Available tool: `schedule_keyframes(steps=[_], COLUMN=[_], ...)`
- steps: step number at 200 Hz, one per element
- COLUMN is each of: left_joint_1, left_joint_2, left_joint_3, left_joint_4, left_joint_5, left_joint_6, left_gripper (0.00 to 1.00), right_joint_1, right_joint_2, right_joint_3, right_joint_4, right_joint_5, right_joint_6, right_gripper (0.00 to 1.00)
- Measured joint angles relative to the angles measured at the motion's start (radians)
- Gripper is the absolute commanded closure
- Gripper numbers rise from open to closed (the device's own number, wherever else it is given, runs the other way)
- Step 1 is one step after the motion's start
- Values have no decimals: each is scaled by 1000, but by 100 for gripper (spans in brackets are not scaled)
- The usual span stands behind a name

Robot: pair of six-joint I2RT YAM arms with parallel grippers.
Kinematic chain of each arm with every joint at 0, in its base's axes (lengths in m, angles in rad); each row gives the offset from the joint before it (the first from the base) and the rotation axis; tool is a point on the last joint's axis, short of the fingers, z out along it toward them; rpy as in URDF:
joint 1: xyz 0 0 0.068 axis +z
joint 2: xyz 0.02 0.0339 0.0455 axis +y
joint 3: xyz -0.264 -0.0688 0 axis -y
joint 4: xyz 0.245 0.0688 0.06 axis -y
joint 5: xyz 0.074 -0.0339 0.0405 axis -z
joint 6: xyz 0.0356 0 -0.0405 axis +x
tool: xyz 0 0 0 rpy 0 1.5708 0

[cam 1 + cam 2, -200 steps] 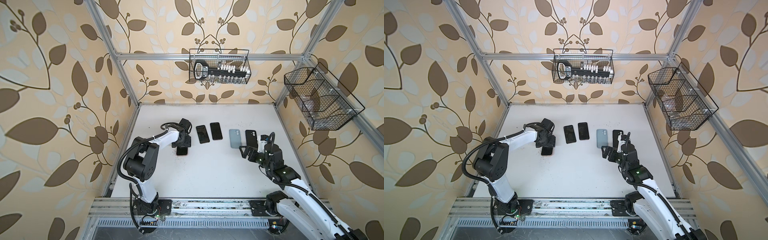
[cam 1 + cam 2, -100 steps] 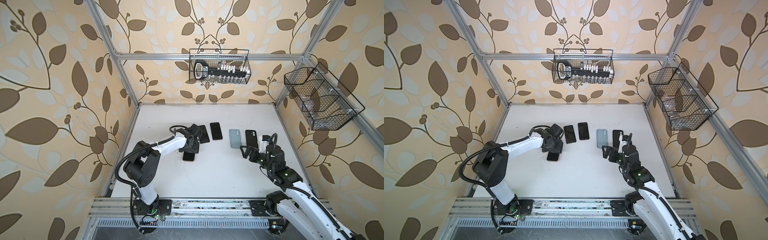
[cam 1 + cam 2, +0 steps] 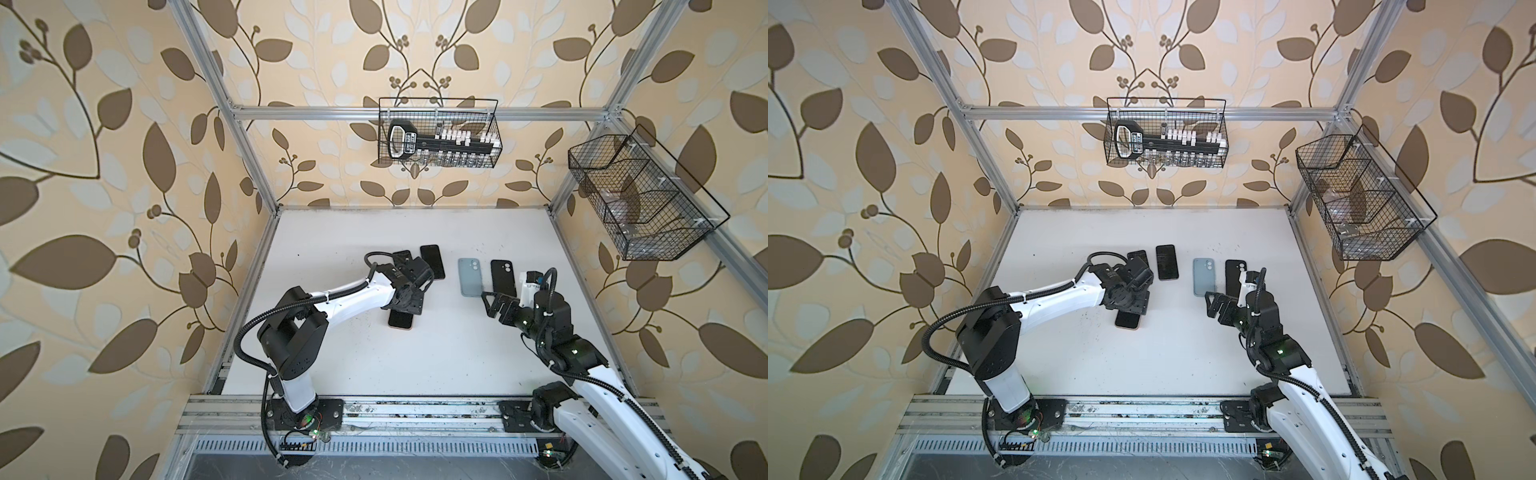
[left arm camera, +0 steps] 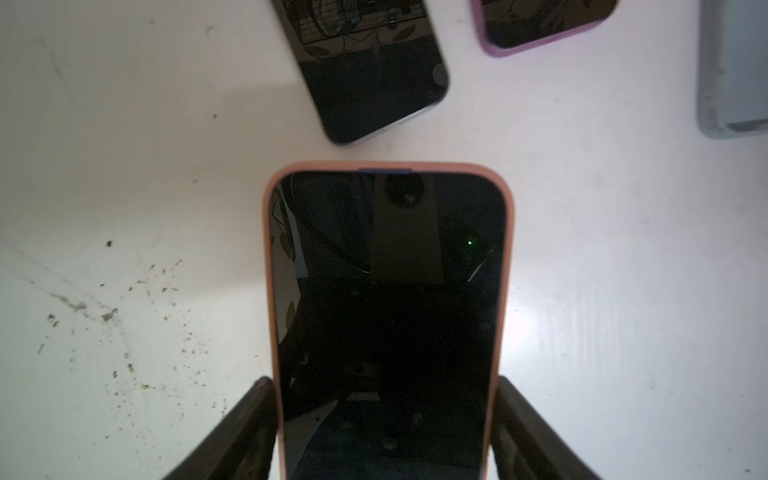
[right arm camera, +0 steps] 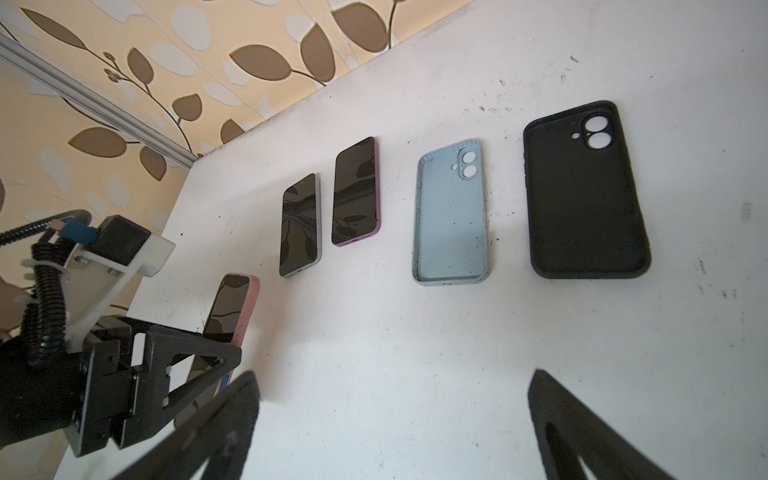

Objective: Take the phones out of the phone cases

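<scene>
The pink phone case [image 3: 400, 320] is screen up and the space before the purple-edged phone is open. My left gripper should keep going there and release it flat.
A dark-screened phone [image 4: 386, 311] sits in a pink phone case [image 4: 268, 291], screen up. My left gripper [image 4: 384, 386] is shut on the case's two long sides about midway along their length. In both top views the phone [image 3: 401, 321] [image 3: 1127, 320] pokes out from under the left gripper [image 3: 409, 305] [image 3: 1133, 305], left of the table's middle. The right wrist view shows the phone [image 5: 226, 311] side-on. My right gripper [image 5: 395, 376] [image 3: 494, 305] is open over bare table, to the right, with nothing between its fingers.
Behind lie a bare dark phone [image 5: 301, 226], a phone in a purple case [image 5: 357, 193], an empty light-blue case [image 5: 451, 216] and an empty black case [image 5: 582, 195]. Wire baskets hang on the back wall [image 3: 438, 139] and the right wall [image 3: 640, 199].
The left gripper has carried the pink-cased phone from the table's left side toward the middle and front. The right arm has shifted only slightly.
</scene>
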Motion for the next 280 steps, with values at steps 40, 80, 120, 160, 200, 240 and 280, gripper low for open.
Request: schedule_keyframes(steps=[40,80,120,160,200,240,280], left_joint_1=[-97,-143,-144,-144,-144,-144,-142], left_joint_2=[163,268,295,303,322,326,308], left_joint_3=[143,211,235,253,267,283,308], left_joint_4=[5,5,1,-3,-5,-9,-50], left_joint_5=[-5,2,15,30,49,51,34], left_joint_6=[-50,-85,-117,-139,-153,-158,-148], left_gripper=[35,32,28,20,16,8,1], right_joint_1=[-5,-42,-58,-58,-58,-57,-32], right_joint_2=[-27,-62,-71,-61,-50,-57,-32], right_joint_3=[-2,-2,-2,-2,-2,-2,0], right_joint_4=[-28,-75,-115,-152,-206,-225,-231], right_joint_5=[1,0,-1,0,8,15,34], right_joint_6=[-4,-12,-15,-8,5,10,27], right_gripper=[0,0,0,0,0,0,0])
